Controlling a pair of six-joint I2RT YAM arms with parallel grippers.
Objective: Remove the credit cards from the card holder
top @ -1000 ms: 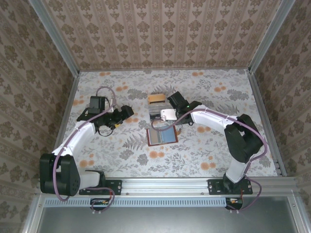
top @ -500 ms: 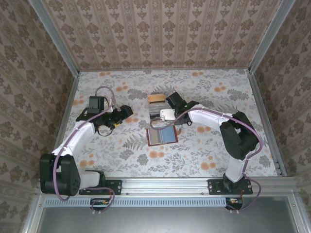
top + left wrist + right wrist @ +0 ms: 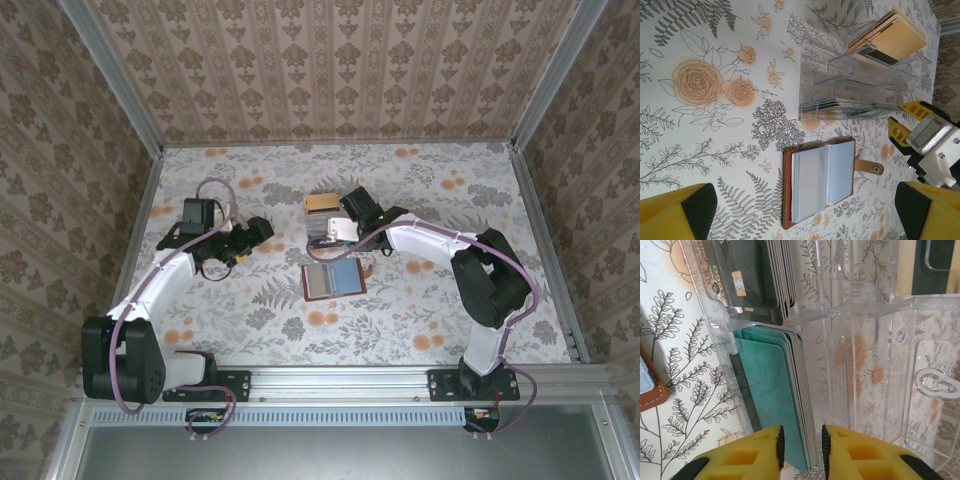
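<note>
The card holder's open sleeves (image 3: 813,181) sit empty, so next I turn the top sleeve by its free edge (image 3: 796,187) with my left gripper while my right gripper steadies the strap.
The card holder (image 3: 333,281) lies open on the floral table, a brown bifold with blue-grey sleeves (image 3: 820,182); its stitched corner (image 3: 650,390) is at the left edge of the right wrist view. My right gripper (image 3: 342,228) hangs over the clear plastic box (image 3: 325,222). Its jaws (image 3: 801,447) stand slightly open, straddling a stack of credit cards (image 3: 775,385) with a teal one in front, upright in the box's near compartment. My left gripper (image 3: 262,232) is wide open to the left of the box, holding nothing. In its own view the holder lies between the fingers (image 3: 805,212).
The clear box (image 3: 860,75) holds more cards: a dark stack (image 3: 747,275) beside the teal one and tan cards (image 3: 895,37) in the far compartment. The right gripper's yellow fingers (image 3: 905,120) show beside the box. Patterned walls enclose the table.
My right gripper has moved slightly over the clear box, and its jaws have parted. The left arm has not moved.
</note>
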